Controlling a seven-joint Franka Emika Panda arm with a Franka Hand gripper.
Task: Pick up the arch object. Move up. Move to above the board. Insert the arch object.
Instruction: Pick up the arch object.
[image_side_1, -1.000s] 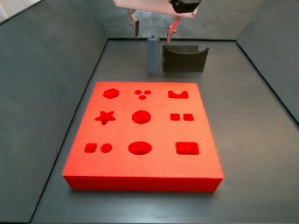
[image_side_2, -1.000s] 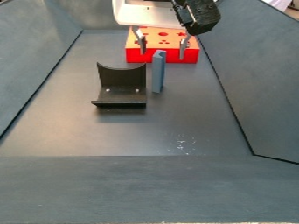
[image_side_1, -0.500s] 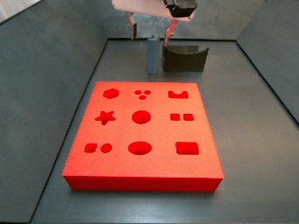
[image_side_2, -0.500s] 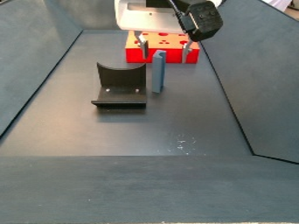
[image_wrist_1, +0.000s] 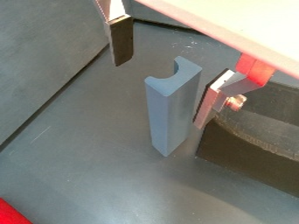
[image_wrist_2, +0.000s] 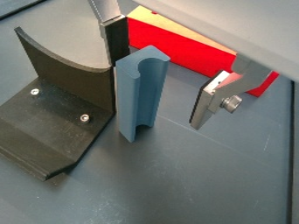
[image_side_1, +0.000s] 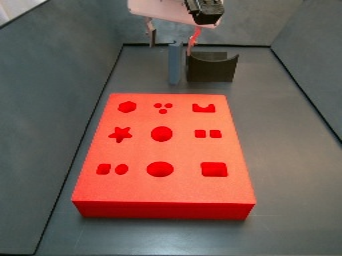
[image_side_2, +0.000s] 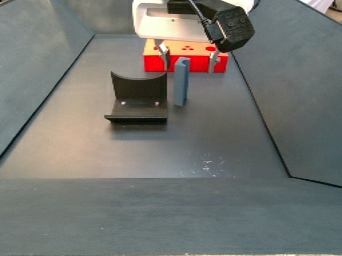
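I expect the arch object (image_side_1: 175, 64) to come straight up by itself when I lift it, because a piece of floor (image_wrist_1: 187, 147) lies between it and the fixture.
The arch object (image_wrist_1: 167, 114) is a slim pale blue-grey piece standing upright on the dark floor, its scooped end up. It also shows in the other wrist view (image_wrist_2: 138, 96) and in both side views (image_side_1: 175, 65) (image_side_2: 179, 80). My gripper (image_wrist_1: 163, 66) is open just above it, one finger on each side and apart from it. The gripper also shows in a wrist view (image_wrist_2: 163, 74) and in both side views (image_side_1: 177, 38) (image_side_2: 183, 47). The board (image_side_1: 163, 150) is a large red slab with shaped recesses, a little away from the piece; its edge shows behind the gripper in a side view (image_side_2: 190, 60).
The fixture (image_side_2: 136, 97), a dark L-shaped bracket with a scooped top, stands right beside the arch object, also in a side view (image_side_1: 211, 67) and in both wrist views (image_wrist_2: 52, 105) (image_wrist_1: 251, 140). Sloped dark walls (image_side_1: 301, 90) enclose the floor.
The gripper has come slightly lower over the arch object. The piece and the board have not moved.
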